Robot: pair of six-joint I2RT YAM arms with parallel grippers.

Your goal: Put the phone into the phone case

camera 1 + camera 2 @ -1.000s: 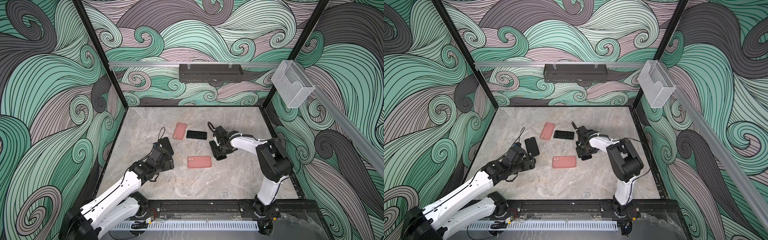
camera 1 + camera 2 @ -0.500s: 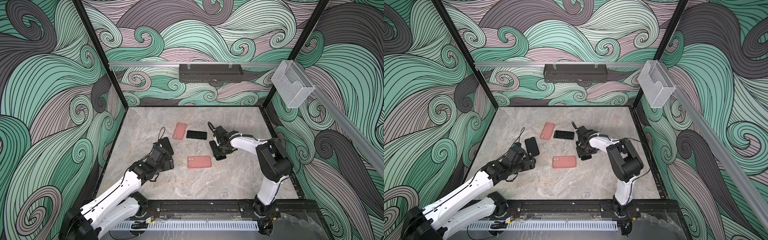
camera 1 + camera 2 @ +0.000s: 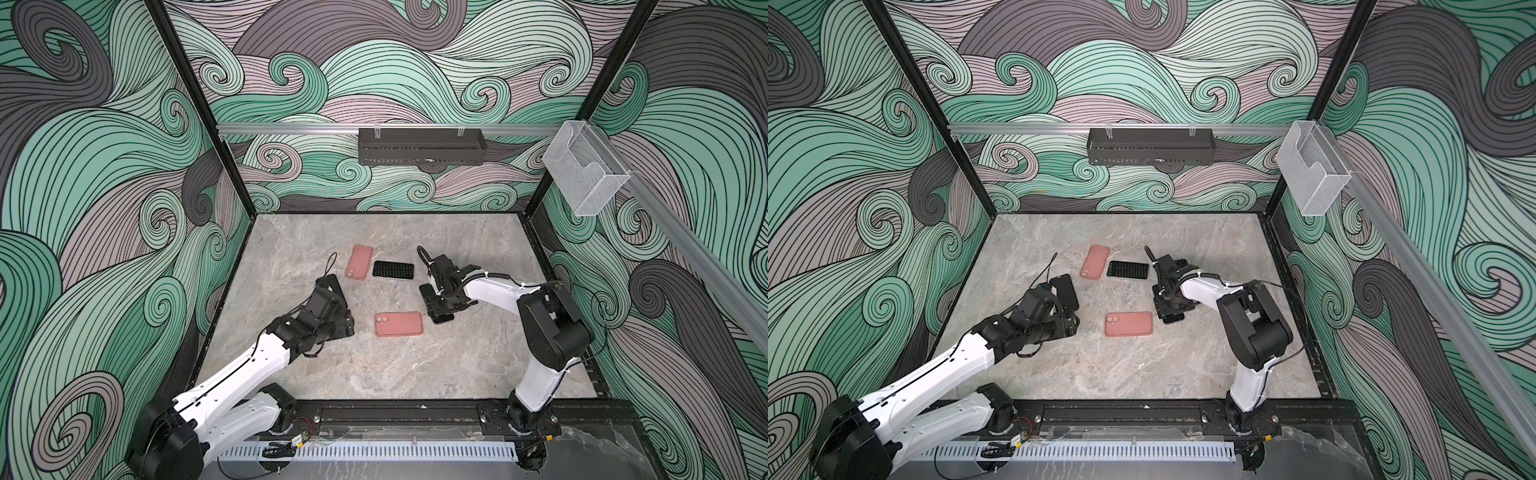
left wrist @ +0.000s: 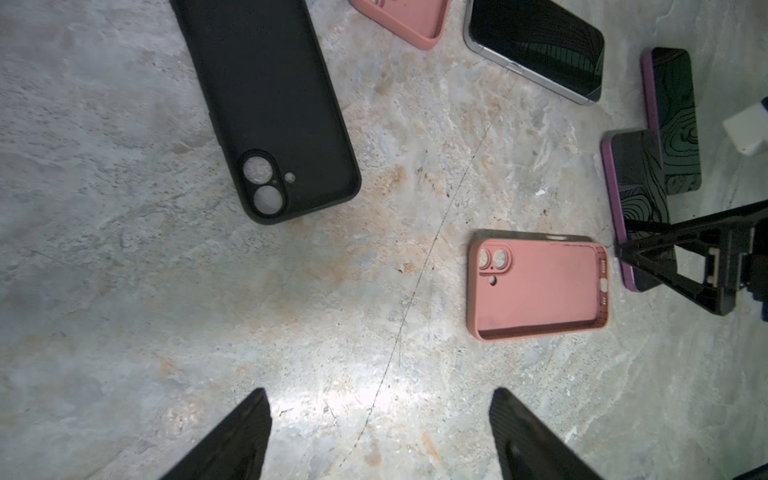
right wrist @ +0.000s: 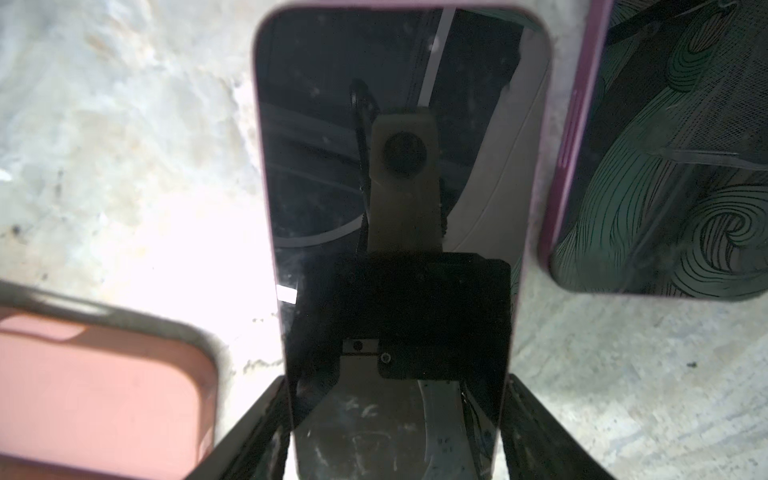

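Observation:
I can see the purple-edged phone's far end (image 5: 404, 76) free beyond my right gripper's fingers. My open left gripper should keep going toward that end (image 4: 637, 153) and close there.
A purple-edged phone (image 5: 399, 166) lies screen up on the marble table, its front end showing in a top view (image 3: 444, 319). My right gripper (image 5: 395, 384) is shut on it, one finger against each long side. An empty pink phone case (image 3: 399, 324) lies just left of it, open side up, also seen in the left wrist view (image 4: 536, 286). My left gripper (image 4: 379, 392) stands open over bare table, left of that case in both top views (image 3: 347, 326), with nothing between its fingers.
A second purple-edged phone (image 5: 665, 166) lies beside the gripped one. Farther back lie another pink case (image 3: 359, 268) and a dark phone (image 3: 393, 270). A black case (image 4: 270, 104) rests by my left arm. Patterned walls enclose the table.

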